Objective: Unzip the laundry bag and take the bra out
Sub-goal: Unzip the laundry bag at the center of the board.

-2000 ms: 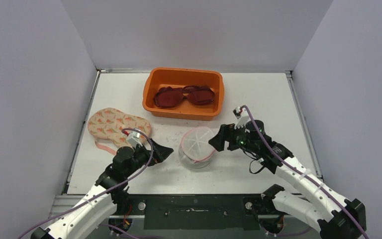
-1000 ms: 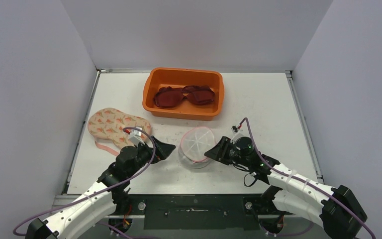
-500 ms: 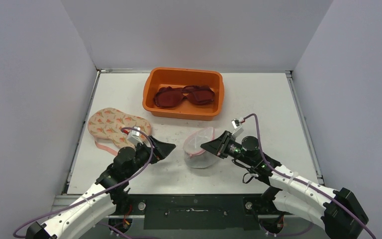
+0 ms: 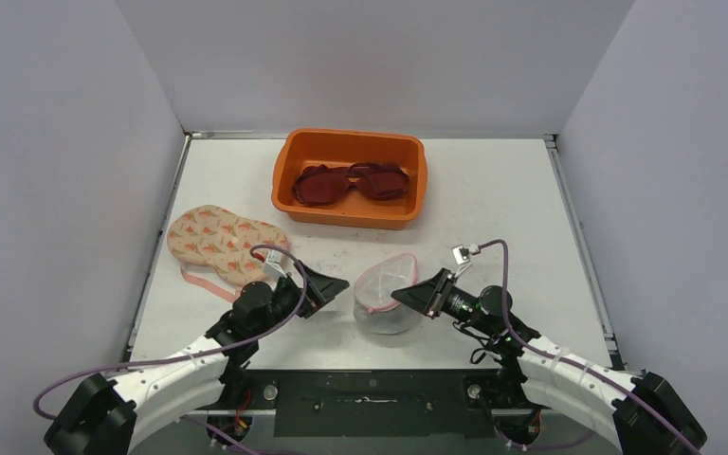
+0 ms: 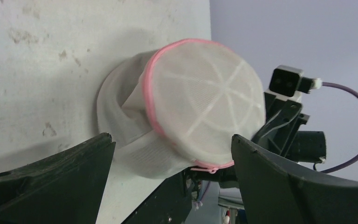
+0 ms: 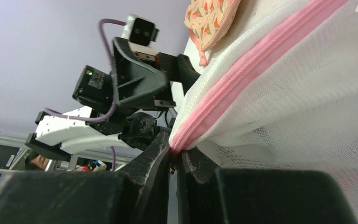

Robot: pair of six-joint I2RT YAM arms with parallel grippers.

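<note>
The laundry bag tips with my right gripper tied up on its pink zipper edge [image 6: 182,138], so my left gripper should take the opposite rim [image 4: 356,288] and free my right gripper.
The laundry bag [image 4: 379,284] is a round white mesh pouch with a pink zipper [image 6: 261,60] round its rim, and it lies tipped on the table's near middle. My right gripper [image 4: 398,296] is shut on the pink zipper edge [image 6: 175,156] at the bag's right side. From the left, my left gripper [image 4: 338,284] stands open and level with the bag, apart from it. In the left wrist view the bag [image 5: 200,102] sits beyond and between the wide-open jaws [image 5: 170,140]. No bra shows through the mesh.
A carrot-print bra [image 4: 220,237] with a pink strap lies on the table at the left, and shows again [image 6: 209,18] in the right wrist view. An orange tub [image 4: 289,163] at the back holds a dark red bra [image 4: 351,182]. White walls enclose three sides.
My right gripper has closed on the bag's zipper edge and drawn back toward the near edge, tipping the bag. The left gripper has slid right, nearer the bag, staying open.
</note>
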